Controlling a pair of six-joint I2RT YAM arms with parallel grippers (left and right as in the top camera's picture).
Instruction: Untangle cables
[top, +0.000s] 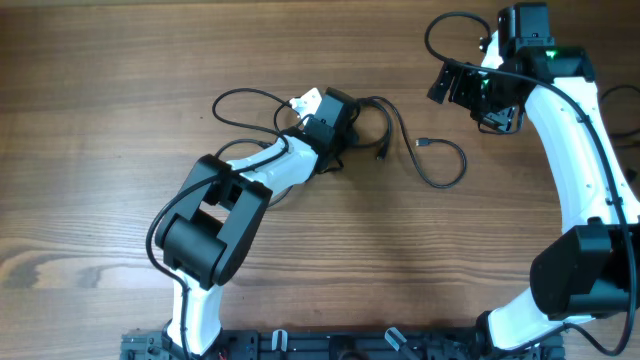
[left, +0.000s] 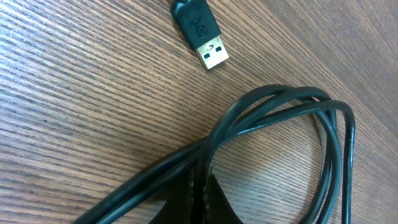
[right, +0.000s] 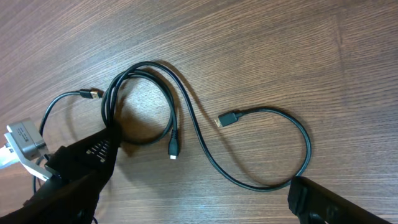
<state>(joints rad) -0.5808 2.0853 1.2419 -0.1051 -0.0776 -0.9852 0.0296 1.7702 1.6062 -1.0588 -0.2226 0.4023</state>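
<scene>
The robot's left gripper is pinching one strand of cable (left: 208, 144) next to the coiled loop (top: 388, 125), so it should lift that strand next to spread the loop out before the right gripper takes hold of a cable.
The cables (top: 466, 165) are thin black cords in loose loops on the wooden table. My left gripper (top: 345, 125) is low at the table's middle, shut on one strand of cable (left: 273, 112), with its fingertips (left: 202, 193) pinching that strand. A USB plug (left: 205, 37) lies loose just beyond it. My right gripper (top: 465, 90) hovers at the upper right, open and empty, and is apart from the cords. In the right wrist view (right: 199, 205) the wide-open jaws frame one long curved cord (right: 308, 149), its metal-tipped plug (right: 227, 119) and another plug end (right: 173, 149).
A further cable loop (top: 240, 100) lies left of my left gripper. A gold-tipped plug (right: 93, 93) sits beside the coiled loop. The left arm's white wrist mount (right: 25, 140) shows at the edge of the right wrist view. The arm bases stand at the table's front edge.
</scene>
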